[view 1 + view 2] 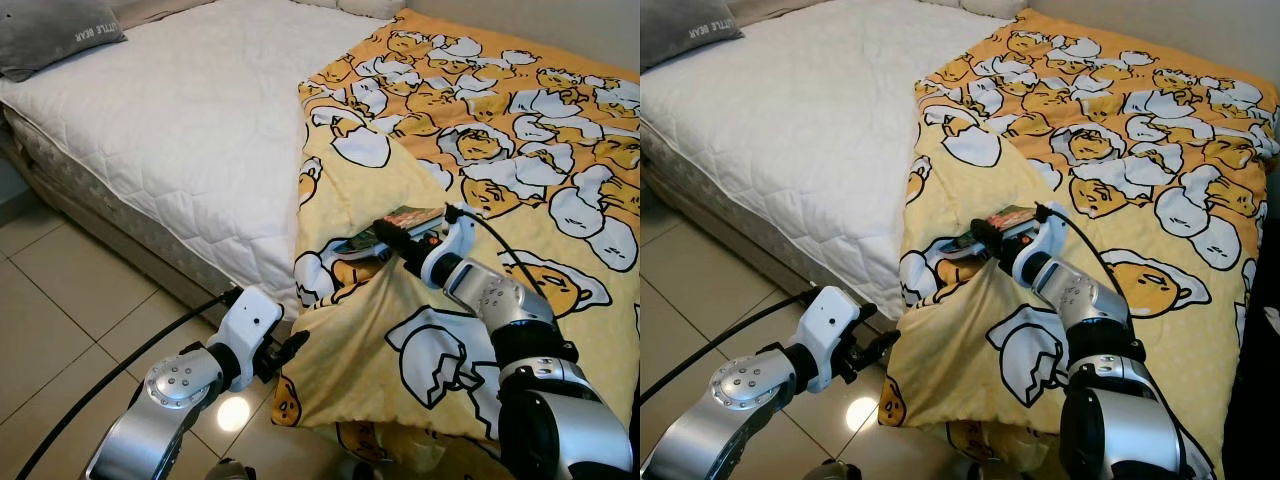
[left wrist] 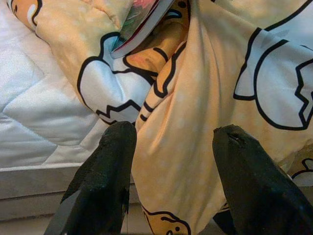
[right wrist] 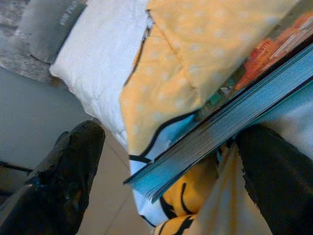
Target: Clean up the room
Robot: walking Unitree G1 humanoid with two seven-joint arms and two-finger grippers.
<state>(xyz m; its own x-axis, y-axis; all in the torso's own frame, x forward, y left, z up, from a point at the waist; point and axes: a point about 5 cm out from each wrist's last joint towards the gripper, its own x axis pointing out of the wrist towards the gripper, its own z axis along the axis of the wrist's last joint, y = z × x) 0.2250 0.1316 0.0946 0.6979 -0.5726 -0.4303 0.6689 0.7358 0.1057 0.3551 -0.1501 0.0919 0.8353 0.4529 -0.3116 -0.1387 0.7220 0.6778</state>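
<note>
Loose page edges (image 3: pixel 222 128) are toward my right gripper. The book (image 1: pixel 408 222) will therefore swing open when I raise its near edge, and its lower part will stay down.
A thin book (image 1: pixel 405 217) lies tucked in a fold of the yellow cartoon-print blanket (image 1: pixel 500 130) at the bed's edge. My right gripper (image 1: pixel 392 246) is at the book, open. In the right wrist view the book's page edge (image 3: pixel 230 127) runs between the two spread fingers, one finger (image 3: pixel 279 176) under it and the other finger (image 3: pixel 68 166) well off to the side. My left gripper (image 1: pixel 292 346) is low by the hanging blanket corner, open. In the left wrist view, blanket cloth (image 2: pixel 181 122) lies between its fingers (image 2: pixel 110 166).
The white quilted mattress (image 1: pixel 180 130) lies bare on the left half of the bed, with a grey pillow (image 1: pixel 55 35) at its far corner. Beige tiled floor (image 1: pixel 70 290) runs along the bed's side. A black cable (image 1: pixel 120 375) trails from my left arm.
</note>
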